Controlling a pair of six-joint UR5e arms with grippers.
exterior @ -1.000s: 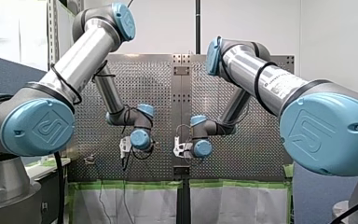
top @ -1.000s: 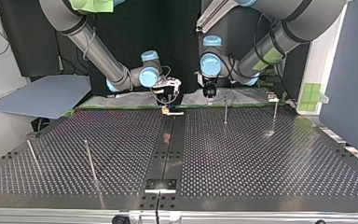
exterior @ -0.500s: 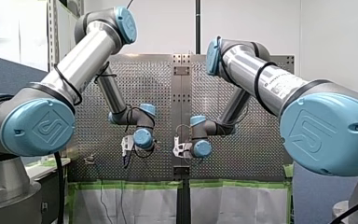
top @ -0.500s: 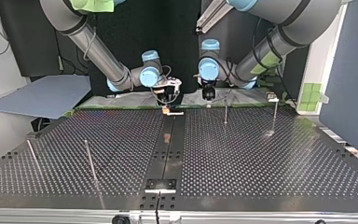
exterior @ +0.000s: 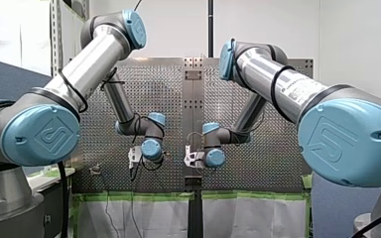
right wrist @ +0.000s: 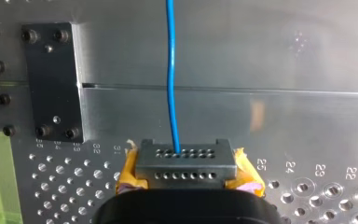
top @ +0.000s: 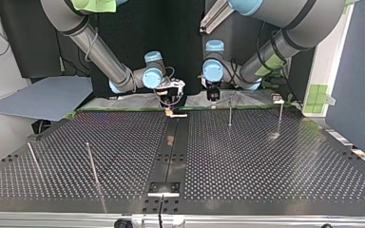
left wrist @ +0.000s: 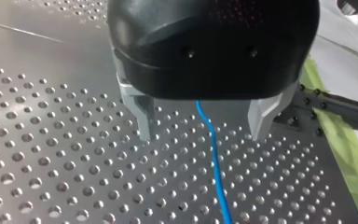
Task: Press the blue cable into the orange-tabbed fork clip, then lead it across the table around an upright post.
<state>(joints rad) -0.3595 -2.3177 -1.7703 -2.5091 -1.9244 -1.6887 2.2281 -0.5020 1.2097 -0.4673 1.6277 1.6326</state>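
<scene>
The blue cable (right wrist: pixel 170 46) has a slight smooth bow (right wrist: pixel 172 110) above the grey fork clip. It will therefore swing to the side in a gentle curve when I carry it.
The blue cable (left wrist: pixel 213 158) lies on the perforated table and passes midway between the metal fingers (left wrist: pixel 142 121) of my left gripper (left wrist: pixel 203 137), which stands open and touches nothing. The same blue cable (right wrist: pixel 171 79) runs straight into a hole of the grey fork clip (right wrist: pixel 186 163), which is held between my right gripper's orange-taped fingers. That clip sits right ahead of my right gripper's black body. In the top view my right gripper (top: pixel 171 97) holds the grey fork clip (top: pixel 173 113), and my left gripper (top: pixel 212 94) is beside it, near an upright post (top: pixel 230 114).
Another post (top: pixel 280 118) stands at the top view's right, and two leaning posts (top: pixel 91 163) are at its left. A grey sheet (top: pixel 43 97) lies off the table's far left corner. Green tape (left wrist: pixel 349 158) lines the table's edge by my left gripper.
My left gripper has shifted a little toward the table. My right arm has not moved.
</scene>
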